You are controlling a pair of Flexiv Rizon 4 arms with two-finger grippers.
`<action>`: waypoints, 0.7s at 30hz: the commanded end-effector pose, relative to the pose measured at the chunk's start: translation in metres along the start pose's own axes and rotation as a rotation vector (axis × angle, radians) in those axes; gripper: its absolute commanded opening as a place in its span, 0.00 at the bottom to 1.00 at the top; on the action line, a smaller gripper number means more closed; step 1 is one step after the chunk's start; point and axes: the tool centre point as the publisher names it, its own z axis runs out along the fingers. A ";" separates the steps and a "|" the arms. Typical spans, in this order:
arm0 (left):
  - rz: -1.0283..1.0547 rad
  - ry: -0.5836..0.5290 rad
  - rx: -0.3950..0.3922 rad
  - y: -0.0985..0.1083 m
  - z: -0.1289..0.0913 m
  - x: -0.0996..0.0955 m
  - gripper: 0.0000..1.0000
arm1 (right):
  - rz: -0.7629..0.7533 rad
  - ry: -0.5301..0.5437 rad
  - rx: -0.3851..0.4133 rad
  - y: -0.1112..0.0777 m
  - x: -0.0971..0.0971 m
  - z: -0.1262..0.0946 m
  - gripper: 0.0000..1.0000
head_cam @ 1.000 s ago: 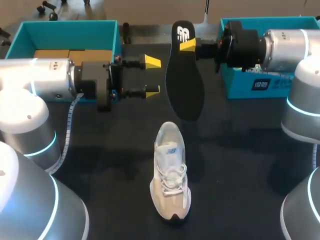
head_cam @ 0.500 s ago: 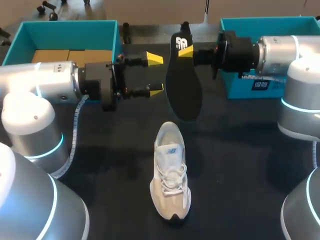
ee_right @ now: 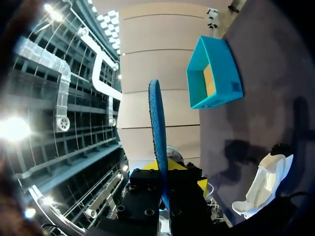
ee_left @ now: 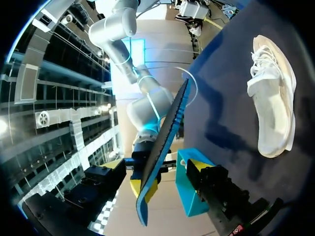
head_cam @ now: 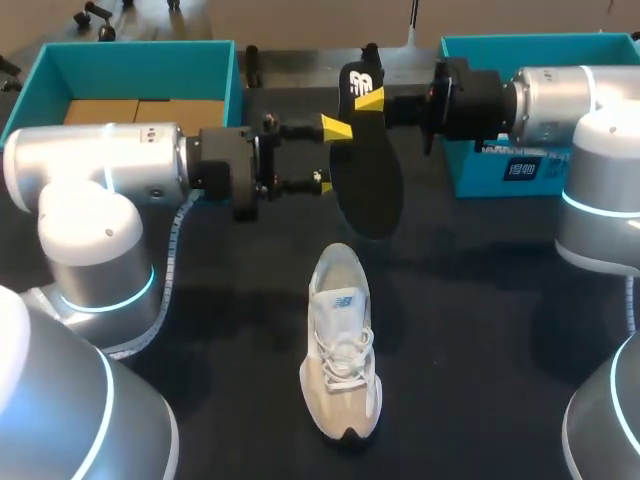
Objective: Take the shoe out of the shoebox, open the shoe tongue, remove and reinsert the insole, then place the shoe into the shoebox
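Note:
I should expect a hidden blue side to show when I turn the black insole (head_cam: 368,190) around, because a blue edge (ee_left: 167,147) runs along it.
A black insole (head_cam: 365,170) hangs upright above the table, and my right gripper (head_cam: 370,97) is shut on its logo end. In the right wrist view the insole (ee_right: 158,128) shows edge-on, rising from between that gripper's (ee_right: 165,177) fingers. My left gripper (head_cam: 328,155) is open at the insole's left edge, with one yellow tip on each side of it. In the left wrist view the insole (ee_left: 167,142) runs between the left gripper's (ee_left: 167,184) fingers, about midway and apart from both tips. The white shoe (head_cam: 340,340) lies on the table below, also seen as the shoe (ee_left: 273,113) and the shoe (ee_right: 261,187).
A teal shoebox (head_cam: 130,48) with brown cardboard inside stands at the back left, seen as the box (ee_right: 214,78) in the right wrist view. A second teal box (head_cam: 500,170) stands at the back right under my right arm. Dark tabletop (head_cam: 480,330) surrounds the shoe.
My left arm has moved right until its fingers straddle the insole's edge, and they have narrowed a little. The right gripper shifted slightly left with the insole. The shoe has not moved.

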 end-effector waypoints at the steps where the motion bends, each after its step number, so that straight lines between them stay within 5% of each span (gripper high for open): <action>1: 0.009 -0.005 -0.006 -0.004 0.002 -0.002 0.73 | 0.000 0.000 -0.001 0.000 -0.001 0.001 0.00; 7: 0.019 -0.008 -0.012 -0.006 0.005 -0.004 0.48 | 0.000 0.000 -0.001 0.000 -0.001 0.001 0.00; 21: 0.060 -0.010 -0.019 -0.012 0.014 -0.012 0.32 | 0.000 0.000 -0.001 0.000 -0.001 0.001 0.00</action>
